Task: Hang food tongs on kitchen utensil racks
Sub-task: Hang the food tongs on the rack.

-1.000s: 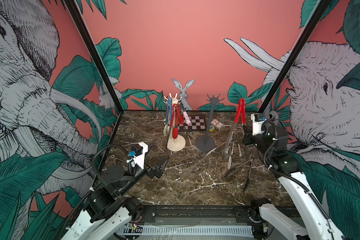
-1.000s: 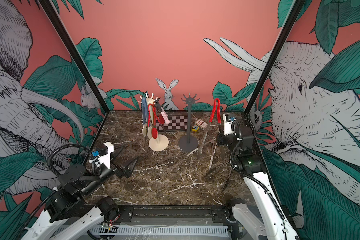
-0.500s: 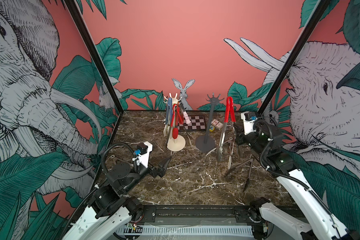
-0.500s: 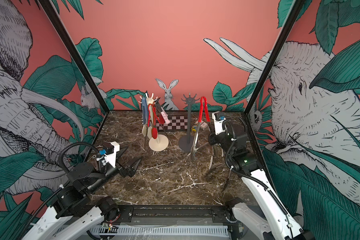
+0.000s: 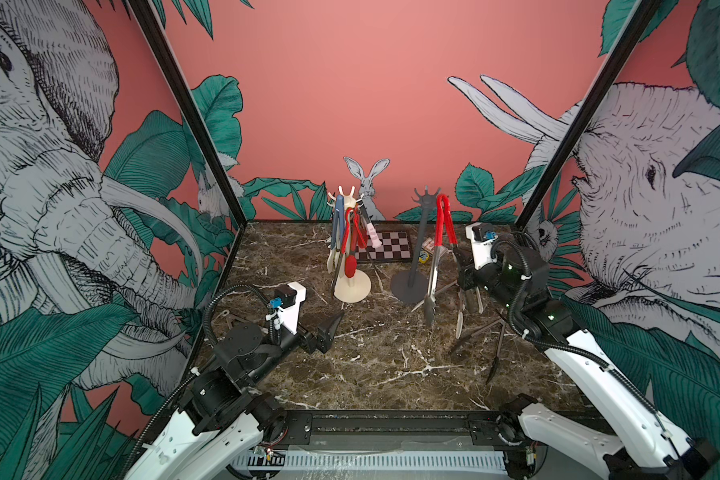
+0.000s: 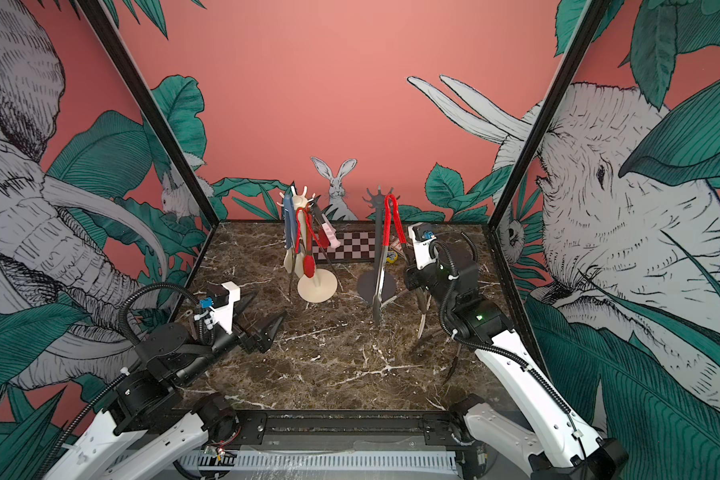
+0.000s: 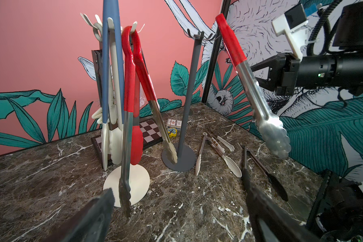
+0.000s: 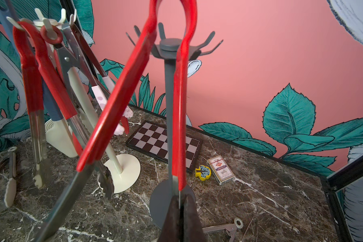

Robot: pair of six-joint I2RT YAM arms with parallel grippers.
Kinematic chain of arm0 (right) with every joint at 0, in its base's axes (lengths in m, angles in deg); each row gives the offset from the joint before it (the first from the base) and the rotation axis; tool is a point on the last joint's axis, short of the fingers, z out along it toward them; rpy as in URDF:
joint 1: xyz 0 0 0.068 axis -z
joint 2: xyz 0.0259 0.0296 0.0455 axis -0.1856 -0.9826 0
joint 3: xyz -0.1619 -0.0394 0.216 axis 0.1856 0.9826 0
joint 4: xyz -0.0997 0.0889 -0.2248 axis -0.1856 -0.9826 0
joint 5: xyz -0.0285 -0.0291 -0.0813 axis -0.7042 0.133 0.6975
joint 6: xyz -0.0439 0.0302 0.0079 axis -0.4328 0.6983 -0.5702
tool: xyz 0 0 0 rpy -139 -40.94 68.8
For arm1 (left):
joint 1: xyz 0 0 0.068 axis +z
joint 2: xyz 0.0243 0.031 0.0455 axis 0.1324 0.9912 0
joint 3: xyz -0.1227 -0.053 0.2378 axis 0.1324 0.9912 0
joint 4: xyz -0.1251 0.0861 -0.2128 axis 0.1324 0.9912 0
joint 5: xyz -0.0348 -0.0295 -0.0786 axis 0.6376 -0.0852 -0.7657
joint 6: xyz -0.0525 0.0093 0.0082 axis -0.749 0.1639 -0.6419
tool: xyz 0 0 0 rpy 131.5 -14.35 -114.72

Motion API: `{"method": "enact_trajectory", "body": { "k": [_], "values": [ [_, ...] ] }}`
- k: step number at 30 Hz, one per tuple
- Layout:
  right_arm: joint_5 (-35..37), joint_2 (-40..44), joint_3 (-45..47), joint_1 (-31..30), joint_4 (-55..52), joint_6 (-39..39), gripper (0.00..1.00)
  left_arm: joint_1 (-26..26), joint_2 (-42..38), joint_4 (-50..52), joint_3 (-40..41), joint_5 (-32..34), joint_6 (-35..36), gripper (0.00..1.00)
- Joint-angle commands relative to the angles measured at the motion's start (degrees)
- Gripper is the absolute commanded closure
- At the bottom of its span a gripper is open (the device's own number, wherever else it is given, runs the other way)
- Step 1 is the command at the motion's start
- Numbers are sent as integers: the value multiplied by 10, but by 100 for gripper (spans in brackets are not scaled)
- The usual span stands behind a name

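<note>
The red tongs' bend [image 5: 443, 197] is up and its opening faces the dark grey rack's prongs [image 5: 426, 194], so my right gripper should keep lowering the tongs until a prong carries them.
My right gripper [image 8: 179, 201] is shut on one metal arm of red-handled food tongs [image 8: 134, 69], holding them upright. Their red bend sits level with the prong crown of the dark grey utensil rack [image 5: 422, 232], just to its right in both top views; whether it touches a prong I cannot tell. The cream rack [image 5: 352, 286] carries several tongs, blue, red and pink-tipped. More tongs [image 7: 224, 155] lie loose on the marble by the right arm. My left gripper [image 7: 180, 209] hovers low and open in front of the cream rack, with nothing between its fingers.
A checkered board [image 5: 385, 247] lies behind the racks, with a small card box [image 8: 220, 169] and a yellow toy [image 8: 203, 172] beside it. Printed walls close in the left, right and back sides. Black-tipped tongs [image 7: 266, 178] lie near the right arm's base.
The right gripper has carried the red tongs leftward, from near the right wall to beside the dark grey rack's crown. The left arm has shifted slightly forward, still open.
</note>
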Motion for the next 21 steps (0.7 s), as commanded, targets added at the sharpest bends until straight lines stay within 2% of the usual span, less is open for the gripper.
{"method": "enact_trajectory", "body": {
  "k": [1,9,21],
  "values": [
    [15,-1,-17,-10,50,-8,100,0,1,-16,5,1,-6,1],
    [38,-12,-21,-26,51,-24,100,0,-10,-4,4,8,-7,1],
    [110,-16,0,-50,45,-52,100,0,-18,4,6,11,-9,1]
  ]
}}
